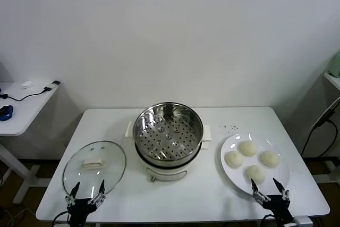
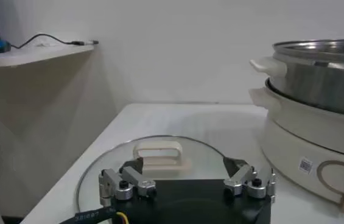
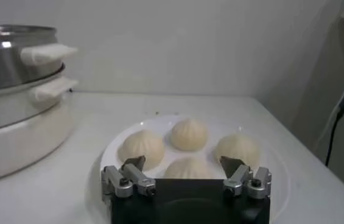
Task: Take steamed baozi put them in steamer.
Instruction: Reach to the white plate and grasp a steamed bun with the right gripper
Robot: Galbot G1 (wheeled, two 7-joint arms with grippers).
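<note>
I should lift my right gripper clear and come down on the back baozi (image 1: pixel 247 148) from above, because the nearest baozi (image 1: pixel 255 174) is in the way of my level right gripper.
Several pale steamed baozi lie on a white plate (image 1: pixel 229 169) at the table's right: one at the back (image 1: pixel 247 148), one on the left (image 1: pixel 234 159), one on the right (image 1: pixel 269 158), one nearest (image 1: pixel 255 173). The steamer (image 1: pixel 168 131), empty, with a perforated tray, stands at the table's centre on its white base. My right gripper (image 1: pixel 270 188) is open and empty at the plate's near edge, just short of the nearest baozi (image 3: pixel 187 169). My left gripper (image 1: pixel 87 190) is open and empty at the near edge of the glass lid.
The glass lid (image 1: pixel 94 167) with its white handle (image 2: pixel 159 153) lies flat on the table left of the steamer. A side desk (image 1: pixel 21 104) with a cable stands at far left. The steamer's base (image 2: pixel 308 146) is close on the left gripper's side.
</note>
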